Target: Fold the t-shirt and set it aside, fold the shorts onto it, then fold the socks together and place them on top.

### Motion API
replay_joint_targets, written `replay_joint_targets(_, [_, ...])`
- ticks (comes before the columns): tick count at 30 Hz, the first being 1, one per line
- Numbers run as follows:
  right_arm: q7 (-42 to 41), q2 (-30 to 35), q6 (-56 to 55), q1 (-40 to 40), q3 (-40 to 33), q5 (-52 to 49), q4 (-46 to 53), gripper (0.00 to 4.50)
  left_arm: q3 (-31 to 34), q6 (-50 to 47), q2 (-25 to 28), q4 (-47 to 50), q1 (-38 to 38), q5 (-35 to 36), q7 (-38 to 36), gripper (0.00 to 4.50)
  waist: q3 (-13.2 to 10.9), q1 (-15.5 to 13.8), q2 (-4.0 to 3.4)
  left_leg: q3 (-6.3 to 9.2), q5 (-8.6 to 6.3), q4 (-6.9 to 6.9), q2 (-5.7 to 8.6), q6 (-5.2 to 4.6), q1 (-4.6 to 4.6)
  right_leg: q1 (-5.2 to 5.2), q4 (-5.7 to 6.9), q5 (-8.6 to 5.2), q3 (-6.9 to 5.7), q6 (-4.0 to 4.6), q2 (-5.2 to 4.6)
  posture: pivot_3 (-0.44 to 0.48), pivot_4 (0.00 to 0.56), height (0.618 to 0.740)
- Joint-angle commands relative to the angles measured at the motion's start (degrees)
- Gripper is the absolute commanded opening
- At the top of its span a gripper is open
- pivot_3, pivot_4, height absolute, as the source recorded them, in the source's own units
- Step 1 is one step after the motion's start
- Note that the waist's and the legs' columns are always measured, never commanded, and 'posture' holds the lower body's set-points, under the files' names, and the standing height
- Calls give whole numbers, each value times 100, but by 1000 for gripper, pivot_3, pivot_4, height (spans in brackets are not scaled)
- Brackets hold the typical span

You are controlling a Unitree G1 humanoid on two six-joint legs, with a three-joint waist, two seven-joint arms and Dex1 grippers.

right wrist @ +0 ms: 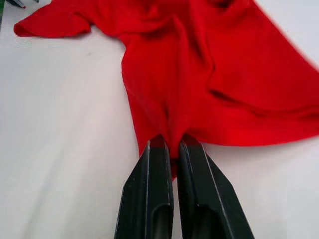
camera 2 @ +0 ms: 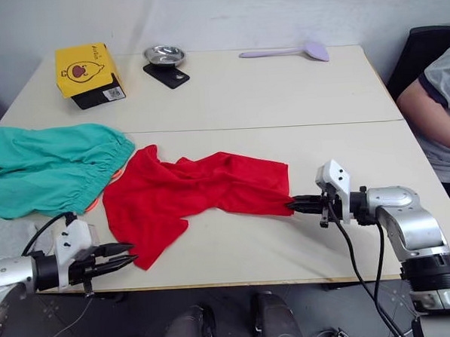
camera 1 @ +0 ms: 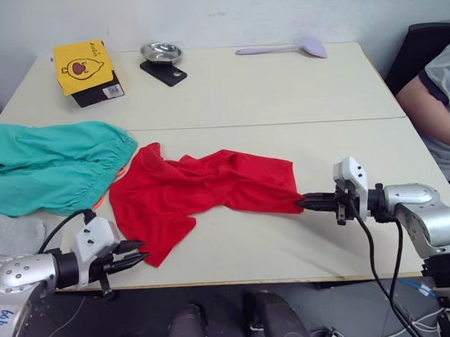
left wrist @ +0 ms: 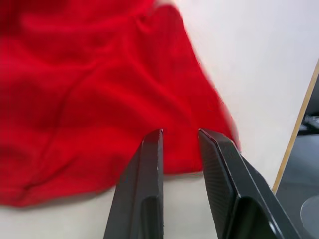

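Observation:
The sleeve (camera 1: pixel 168 241) is set apart from the red t-shirt's body by a seam (left wrist: pixel 57 117), so the sleeve will fold over onto the body when I move it inward.
The red t-shirt (camera 1: pixel 203 192) lies crumpled across the middle of the near table. My right gripper (camera 1: pixel 302 203) is shut on its right-hand edge, and red cloth is pinched between the fingers (right wrist: pixel 160 154). My left gripper (camera 1: pixel 139 257) hovers open at the table's front edge, just off the shirt's near left corner (left wrist: pixel 199 124), with nothing between its fingertips. The teal-green shorts (camera 1: pixel 51 166) lie bunched at the left, touching the shirt's left side, with a bit of orange drawstring (camera 1: pixel 109 191) showing. A light grey cloth (camera 1: pixel 9 233) lies at the near left, below the shorts.
At the back of the far table stand a yellow box (camera 1: pixel 84 65), a black scale with a metal bowl (camera 1: pixel 161 53) and a lilac spatula (camera 1: pixel 287 49). A person's arm (camera 1: pixel 434 120) reaches in at the right edge. The table's front edge (camera 1: pixel 253 276) runs close to my left gripper.

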State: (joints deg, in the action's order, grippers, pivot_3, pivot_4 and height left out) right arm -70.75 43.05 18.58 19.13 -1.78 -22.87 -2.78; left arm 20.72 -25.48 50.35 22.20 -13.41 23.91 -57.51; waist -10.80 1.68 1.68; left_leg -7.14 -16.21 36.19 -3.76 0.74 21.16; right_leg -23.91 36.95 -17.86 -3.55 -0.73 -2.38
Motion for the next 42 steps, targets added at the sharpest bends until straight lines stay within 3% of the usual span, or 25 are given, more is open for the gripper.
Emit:
replay_joint_targets(1, [-182, 172, -809, -51, -330, 53, 40, 78, 428, -93, 56, -129, 103, 347, -114, 1132, -1, -4, -1, 0, 0, 0, 0, 0, 1, 0, 0, 0, 0, 0, 0, 0, 150, 740])
replay_joint_targets(6, [-202, 233, -1197, -89, -305, 162, -4, 78, 541, -110, 199, -227, 108, 401, -306, 1132, -1, 6, -1, -1, 0, -1, 1, 1, 0, 0, -1, 0, 0, -1, 0, 0, 150, 740])
replay_joint_targets(11, [-165, 261, -1111, -319, -196, 193, 270, 78, 193, 103, 347, 47, -204, 189, -610, 1132, -2, 3, -3, -1, -1, -4, 1, 3, -1, 0, -4, -1, 0, 1, -1, 0, 150, 740])
replay_joint_targets(17, [6, 188, -840, -406, -35, 205, 615, 0, -450, 1669, 146, -177, -165, -763, -492, 2970, -2, 1, -4, -1, 0, -2, 0, 2, -3, -1, -1, -1, 1, 2, -2, 0, 150, 740])
replay_joint_targets(28, [70, 202, -603, -424, -18, 166, 732, 0, -1304, 2485, 139, -843, 317, -1547, -329, 2970, -3, -10, -7, -1, 0, -4, 0, 0, 1, -3, 0, -2, 0, 4, -3, 0, 150, 740])
replay_joint_targets(31, [73, 208, -609, -476, -52, 150, 734, 0, -1406, 2429, 137, -935, 406, -1559, -324, 2345, 0, -16, -11, -1, 2, -3, 1, -3, -2, -1, 2, -1, 0, 1, -3, 0, 150, 740])
replay_joint_targets(38, [74, 356, -334, -685, -213, 26, 725, 0, -1556, 2467, 202, -1197, 531, -1607, -338, 169, 7, -21, -25, -1, 7, -1, 2, -7, -8, 4, 4, 1, 0, -1, -4, 0, 150, 740])
replay_joint_targets(39, [92, 354, -269, -695, -235, -14, 729, 0, -1564, 2466, 195, -1205, 539, -1592, -336, 8, 8, -19, -27, -1, 8, -1, 2, -7, -8, 4, 4, 1, 1, -1, -4, 0, 150, 740])
replay_joint_targets(42, [-62, 461, -14, -736, -227, -144, 762, 839, -1600, 2459, 134, -1227, 598, -1555, -298, 0, 11, -18, -37, -2, 11, -1, 2, -8, -10, 5, 4, 2, 2, -1, -4, 0, 150, 740])
